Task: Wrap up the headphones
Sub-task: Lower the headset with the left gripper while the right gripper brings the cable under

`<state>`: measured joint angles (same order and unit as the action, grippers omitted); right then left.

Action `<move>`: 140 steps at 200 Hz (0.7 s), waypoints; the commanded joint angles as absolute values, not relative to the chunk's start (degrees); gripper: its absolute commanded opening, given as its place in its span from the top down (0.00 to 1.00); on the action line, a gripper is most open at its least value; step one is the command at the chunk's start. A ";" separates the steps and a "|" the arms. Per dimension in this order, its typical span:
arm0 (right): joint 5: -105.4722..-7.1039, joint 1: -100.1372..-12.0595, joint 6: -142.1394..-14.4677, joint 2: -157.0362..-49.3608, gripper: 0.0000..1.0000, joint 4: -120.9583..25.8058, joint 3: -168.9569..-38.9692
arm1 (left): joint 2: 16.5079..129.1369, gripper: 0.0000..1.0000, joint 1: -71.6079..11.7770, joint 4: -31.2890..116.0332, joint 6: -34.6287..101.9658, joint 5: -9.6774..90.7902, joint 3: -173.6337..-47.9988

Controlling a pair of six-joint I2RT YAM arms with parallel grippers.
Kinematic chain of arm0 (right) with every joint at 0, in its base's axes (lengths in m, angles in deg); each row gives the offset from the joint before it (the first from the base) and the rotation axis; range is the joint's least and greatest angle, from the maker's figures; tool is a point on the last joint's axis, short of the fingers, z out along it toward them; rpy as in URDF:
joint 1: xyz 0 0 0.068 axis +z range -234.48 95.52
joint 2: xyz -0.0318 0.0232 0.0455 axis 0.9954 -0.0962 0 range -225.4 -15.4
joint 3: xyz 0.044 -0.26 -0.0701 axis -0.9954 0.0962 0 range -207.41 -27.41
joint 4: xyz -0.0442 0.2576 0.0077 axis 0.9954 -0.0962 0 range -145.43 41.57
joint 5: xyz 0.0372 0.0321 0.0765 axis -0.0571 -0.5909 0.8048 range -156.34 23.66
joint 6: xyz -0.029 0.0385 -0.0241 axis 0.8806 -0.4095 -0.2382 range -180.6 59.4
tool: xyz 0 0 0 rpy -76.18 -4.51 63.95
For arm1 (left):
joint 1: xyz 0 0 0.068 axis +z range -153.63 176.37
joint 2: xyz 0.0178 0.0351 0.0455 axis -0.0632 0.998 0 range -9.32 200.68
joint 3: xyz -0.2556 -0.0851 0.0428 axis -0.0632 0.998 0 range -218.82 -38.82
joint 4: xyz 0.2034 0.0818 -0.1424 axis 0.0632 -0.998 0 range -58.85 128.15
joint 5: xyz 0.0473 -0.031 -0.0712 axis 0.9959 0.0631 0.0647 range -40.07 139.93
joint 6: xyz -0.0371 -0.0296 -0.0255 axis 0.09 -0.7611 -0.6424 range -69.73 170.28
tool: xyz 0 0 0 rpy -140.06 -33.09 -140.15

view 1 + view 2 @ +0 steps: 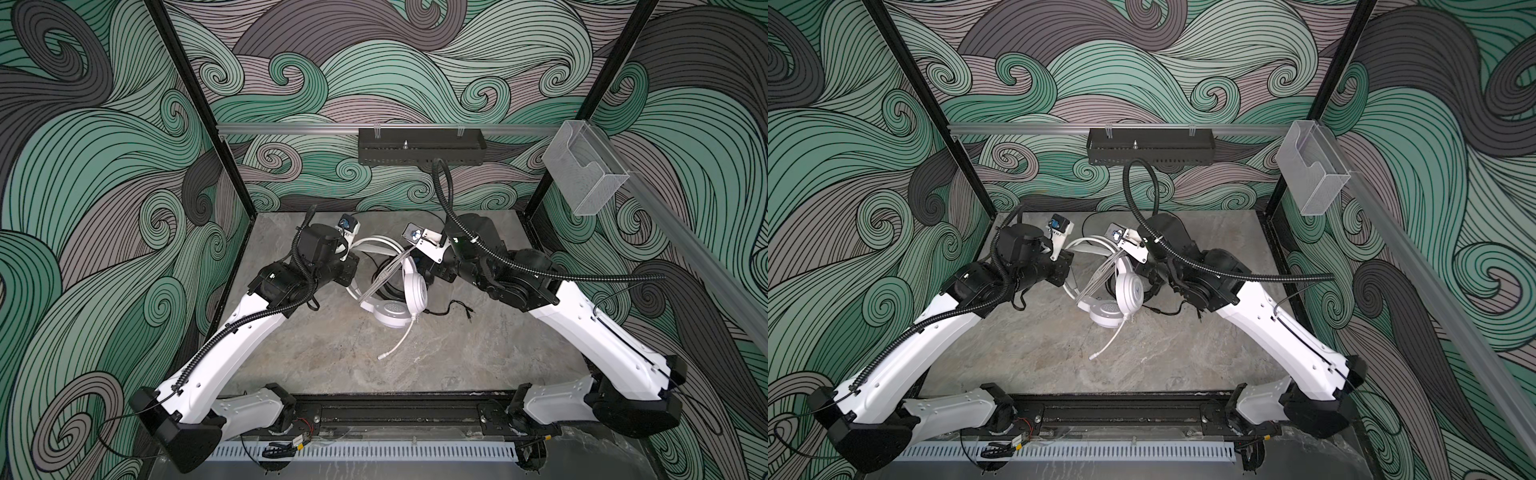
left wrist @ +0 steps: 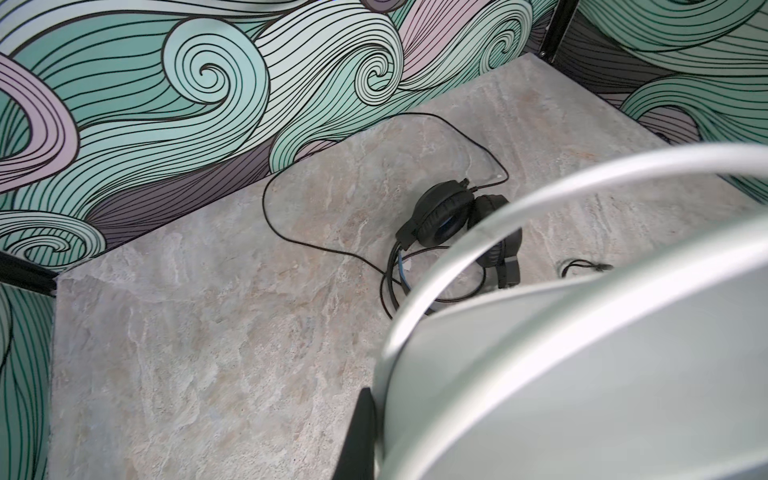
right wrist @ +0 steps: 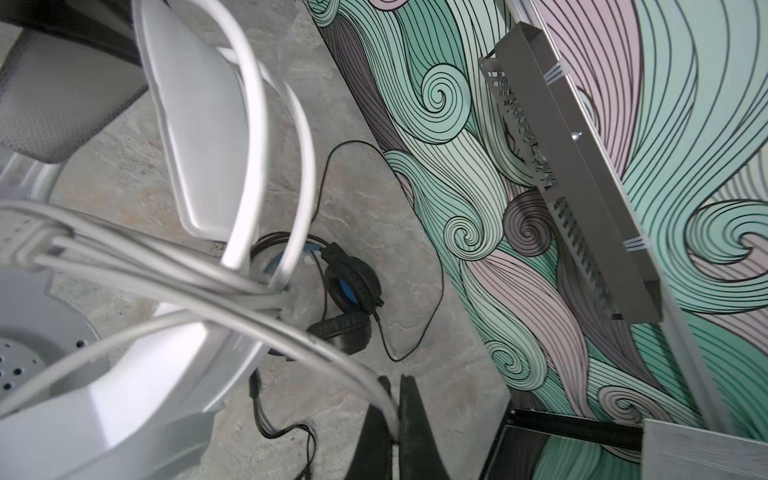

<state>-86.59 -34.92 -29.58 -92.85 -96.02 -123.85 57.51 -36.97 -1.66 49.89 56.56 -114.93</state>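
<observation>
The pale cable is wrapped around the white headband (image 1: 389, 276) to a short end, so the robot's right gripper keeps lowering and lets go of the end beside the headband.
The white headphones (image 1: 415, 286) hang between my two grippers above the middle of the table, in both top views (image 1: 1129, 286). My left gripper (image 2: 376, 415) is shut on their white headband (image 2: 582, 374); only one black finger (image 2: 361, 436) shows. My right gripper (image 3: 395, 399) is shut on the pale cable (image 3: 291, 332), several strands of which cross the headband toward it. A white stem (image 1: 397, 338) hangs down from the right, upper cup. The black headphones (image 2: 440, 216) with blue inner cups lie on the table beneath and behind (image 3: 353, 282), with no gripper on them.
The black cable (image 2: 274, 216) loops over the table toward the back wall, and its split plug end (image 1: 467, 313) lies right of the white cups. A black tray (image 1: 419, 145) hangs on the back rail. A silver-grey mesh box (image 1: 586, 174) is fixed at the right.
</observation>
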 commanded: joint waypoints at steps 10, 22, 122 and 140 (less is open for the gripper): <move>-76.80 -40.04 -37.06 -88.18 1.00 -86.96 -117.00 | 55.41 1.00 -36.58 -1.52 50.19 50.67 -115.47; -72.41 -41.56 -38.17 -87.32 1.00 -84.80 -113.88 | 55.37 1.00 -36.58 -1.62 49.93 49.71 -115.80; -53.71 -45.34 -43.49 -85.97 1.00 -66.75 -97.32 | 56.67 1.00 -36.58 -2.79 48.74 43.16 -120.10; -51.60 -45.40 -44.15 -85.89 1.00 -64.44 -95.61 | 56.87 1.00 -36.58 -2.91 48.36 43.62 -120.61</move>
